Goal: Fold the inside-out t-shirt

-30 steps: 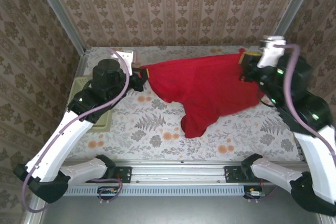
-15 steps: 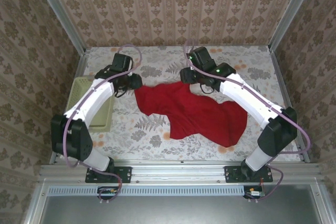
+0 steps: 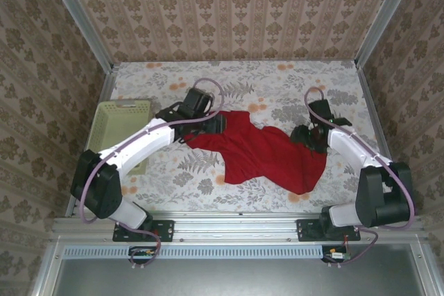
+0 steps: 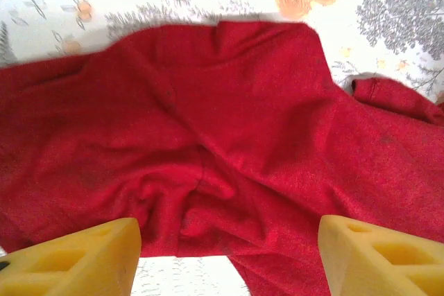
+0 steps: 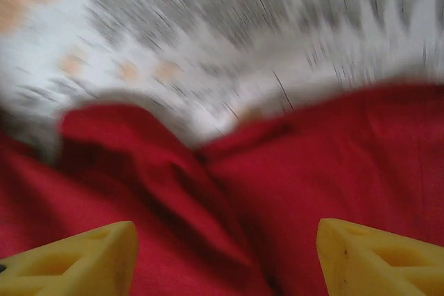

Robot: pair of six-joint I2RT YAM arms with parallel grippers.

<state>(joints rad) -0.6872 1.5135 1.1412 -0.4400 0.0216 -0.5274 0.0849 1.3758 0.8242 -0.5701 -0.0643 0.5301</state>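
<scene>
I need to back off toward the basket, because my left gripper is hovering over rumpled cloth (image 4: 191, 195), where my right gripper will pull the red t-shirt's other side across. I should grip the cloth nearer the shirt's middle after that.
The red t-shirt (image 3: 260, 154) lies crumpled on the flowered tablecloth, stretching from centre left down to the right. My left gripper (image 3: 216, 123) hovers at the shirt's upper left end, open; in its wrist view the yellow fingers (image 4: 76, 261) stand wide apart over rumpled red cloth (image 4: 229, 136) with nothing between them. My right gripper (image 3: 303, 136) sits at the shirt's upper right edge, open too; its blurred wrist view shows a red fold (image 5: 208, 192) under spread yellow fingers (image 5: 378, 258).
A pale green basket (image 3: 119, 129) stands at the table's left edge, beside the left arm. Patterned walls and metal posts close in the back and sides. The flowered tablecloth (image 3: 277, 81) shows bare behind the shirt and along the front (image 3: 180, 185).
A second ago both grippers held the shirt stretched up high. It then dropped onto the table; the left gripper moved right to the shirt's end, and the right arm swung right and down to its edge.
</scene>
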